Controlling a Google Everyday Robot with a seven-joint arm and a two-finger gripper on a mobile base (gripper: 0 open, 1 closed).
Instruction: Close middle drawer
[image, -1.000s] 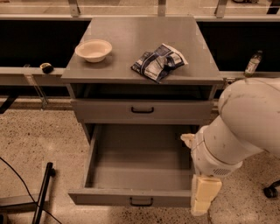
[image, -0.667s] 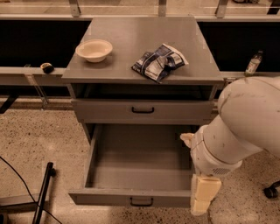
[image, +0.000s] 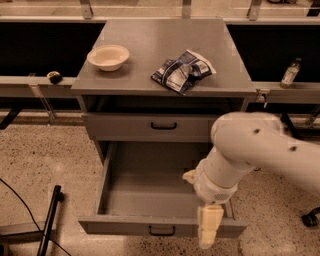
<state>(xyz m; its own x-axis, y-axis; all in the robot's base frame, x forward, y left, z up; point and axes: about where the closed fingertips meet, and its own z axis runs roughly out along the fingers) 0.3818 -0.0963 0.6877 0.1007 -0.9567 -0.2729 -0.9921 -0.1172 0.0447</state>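
Open space sits in front of the middle drawer's front panel, so I should keep bringing my gripper down there until its closed fingers face the panel.
The middle drawer is a wide grey metal tray, pulled far out of the grey cabinet and empty. Its low front panel carries a small black loop handle at the centre. My gripper hangs pale yellow from the white arm, pointing down at the right part of the front panel, right of the handle. It overlaps the panel's top edge. The arm hides the drawer's right side. The taller-fronted drawer above is shut.
A cream bowl and a crumpled chip bag lie on the cabinet top. A small bottle stands on the right ledge and a dark round object on the left ledge. A black pole and cable lie on the floor at left.
My arm has swung left, and the gripper has moved left along the drawer's front panel toward the handle and slightly lower. The drawer has not moved.
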